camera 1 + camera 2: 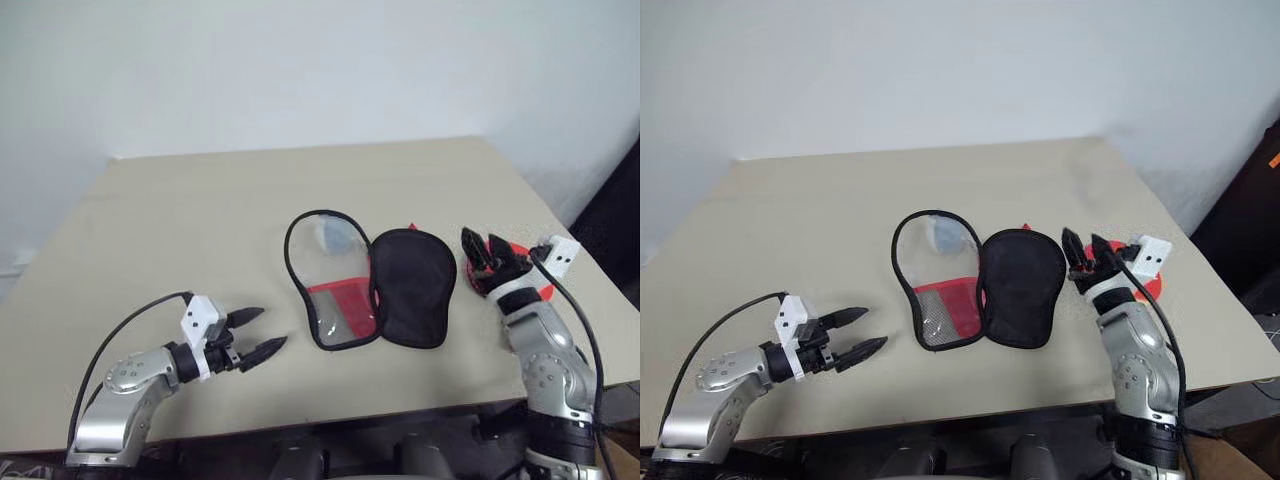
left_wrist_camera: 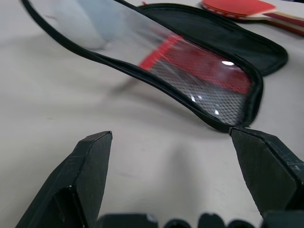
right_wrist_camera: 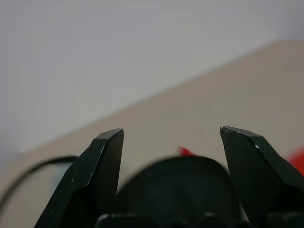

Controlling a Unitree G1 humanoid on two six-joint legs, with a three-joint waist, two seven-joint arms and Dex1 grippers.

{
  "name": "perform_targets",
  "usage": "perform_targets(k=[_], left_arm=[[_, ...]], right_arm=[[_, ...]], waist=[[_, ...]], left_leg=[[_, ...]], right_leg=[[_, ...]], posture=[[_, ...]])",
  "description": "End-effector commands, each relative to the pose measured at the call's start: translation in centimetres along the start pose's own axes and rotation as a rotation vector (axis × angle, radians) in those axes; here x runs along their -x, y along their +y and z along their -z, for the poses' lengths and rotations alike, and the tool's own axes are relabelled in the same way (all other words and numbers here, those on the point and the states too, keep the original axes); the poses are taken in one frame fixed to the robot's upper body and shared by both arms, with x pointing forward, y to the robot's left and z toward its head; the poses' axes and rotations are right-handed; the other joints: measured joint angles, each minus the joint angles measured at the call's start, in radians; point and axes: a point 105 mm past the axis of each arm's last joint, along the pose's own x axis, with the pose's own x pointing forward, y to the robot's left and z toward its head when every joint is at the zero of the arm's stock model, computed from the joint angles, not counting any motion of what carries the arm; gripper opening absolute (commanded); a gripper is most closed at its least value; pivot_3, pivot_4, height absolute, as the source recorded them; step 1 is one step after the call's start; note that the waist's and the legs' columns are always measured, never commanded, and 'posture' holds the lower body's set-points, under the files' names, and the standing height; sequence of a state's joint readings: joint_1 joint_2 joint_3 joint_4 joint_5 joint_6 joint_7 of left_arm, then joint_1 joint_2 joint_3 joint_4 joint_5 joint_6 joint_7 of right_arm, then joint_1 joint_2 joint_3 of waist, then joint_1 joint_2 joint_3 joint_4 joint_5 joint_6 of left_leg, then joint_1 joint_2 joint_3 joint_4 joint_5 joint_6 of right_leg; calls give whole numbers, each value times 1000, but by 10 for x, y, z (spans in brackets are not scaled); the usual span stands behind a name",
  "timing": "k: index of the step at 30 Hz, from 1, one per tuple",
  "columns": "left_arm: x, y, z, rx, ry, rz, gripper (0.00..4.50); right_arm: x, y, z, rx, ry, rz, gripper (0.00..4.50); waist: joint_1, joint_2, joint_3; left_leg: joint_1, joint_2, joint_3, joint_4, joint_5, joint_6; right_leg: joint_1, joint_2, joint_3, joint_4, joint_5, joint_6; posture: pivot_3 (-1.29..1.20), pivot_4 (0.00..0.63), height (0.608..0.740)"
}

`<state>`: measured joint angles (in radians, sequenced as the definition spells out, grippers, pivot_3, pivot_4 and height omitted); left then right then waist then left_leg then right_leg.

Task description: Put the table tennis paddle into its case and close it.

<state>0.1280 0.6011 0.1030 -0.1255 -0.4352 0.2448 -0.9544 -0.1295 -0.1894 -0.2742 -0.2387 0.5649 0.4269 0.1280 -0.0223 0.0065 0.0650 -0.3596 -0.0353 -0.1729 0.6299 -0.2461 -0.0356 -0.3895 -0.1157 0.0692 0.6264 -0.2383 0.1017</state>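
The pale fluffy ball [image 1: 337, 235] looks hazy under the clear plastic [image 1: 318, 260], so it will stay behind when the robot folds the clear half over.
The case lies unzipped and spread flat at the middle of the table, its clear-plastic half [image 1: 328, 285] to the left of its black fabric half [image 1: 412, 288]. The table tennis paddle [image 2: 237, 6] rests to the right of the case, and only slivers of its red face [image 1: 518, 247] show behind my right gripper [image 1: 478, 236]. That gripper is open above the paddle's near side, with nothing between its fingers [image 3: 102, 161]. My left gripper [image 1: 273, 328] is open too, low over the table's front left, a short way from the case's clear half [image 2: 190, 66].
A pale fluffy ball [image 1: 335, 235] sits under the clear plastic at the case's far end. The beige table [image 1: 200, 220] has bare room to the left and behind the case. Its right edge runs close beside the paddle.
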Motion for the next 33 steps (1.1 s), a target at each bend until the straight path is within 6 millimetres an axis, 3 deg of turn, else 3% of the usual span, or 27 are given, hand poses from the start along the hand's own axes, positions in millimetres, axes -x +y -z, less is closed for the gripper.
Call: perform_targets(k=[1,4,6,10,19,24,30,33], left_arm=[[-1,2,-3,-44,-18,21,4213],[-1,1,0,-44,-17,41,4213],[-2,4,5,-42,-5,43,4213],[-7,1,8,-38,5,90,4213],[-20,6,9,-46,-3,121,4213],[-21,9,12,-51,4,118,4213],[-20,6,12,-53,4,114,4213],[-19,4,14,-51,6,108,4213]], right_arm=[[10,-16,-15,84,-15,164,3488],[18,-19,-14,90,28,207,3488],[24,-22,-16,188,33,241,3488],[40,-41,-15,251,76,376,3488],[71,-56,28,221,311,422,3488],[73,-63,47,192,398,436,3488],[66,-65,49,156,430,424,3488],[63,-64,47,161,426,418,2879]], waist=[[0,0,0],[0,0,0],[0,0,0],[0,0,0],[-2,0,-1],[0,0,-1],[0,-2,-2],[-1,-2,-2]], left_leg=[[0,0,0,0,0,0],[-1,0,0,0,0,0],[0,0,0,0,0,0],[0,0,0,0,0,0],[0,0,1,0,0,0],[0,0,1,0,0,0],[0,0,1,0,0,0],[0,0,1,0,0,0]], right_leg=[[0,0,0,0,0,0],[-1,0,0,0,0,0],[0,0,0,0,0,0],[0,0,0,-1,0,0],[0,0,1,-1,0,0],[0,0,1,-1,0,0],[1,0,0,-1,0,0],[1,0,1,-1,0,0]], posture=[[0,0,740],[0,0,740],[0,0,740],[0,0,740],[0,0,740],[0,0,740],[0,0,740],[0,0,740]])
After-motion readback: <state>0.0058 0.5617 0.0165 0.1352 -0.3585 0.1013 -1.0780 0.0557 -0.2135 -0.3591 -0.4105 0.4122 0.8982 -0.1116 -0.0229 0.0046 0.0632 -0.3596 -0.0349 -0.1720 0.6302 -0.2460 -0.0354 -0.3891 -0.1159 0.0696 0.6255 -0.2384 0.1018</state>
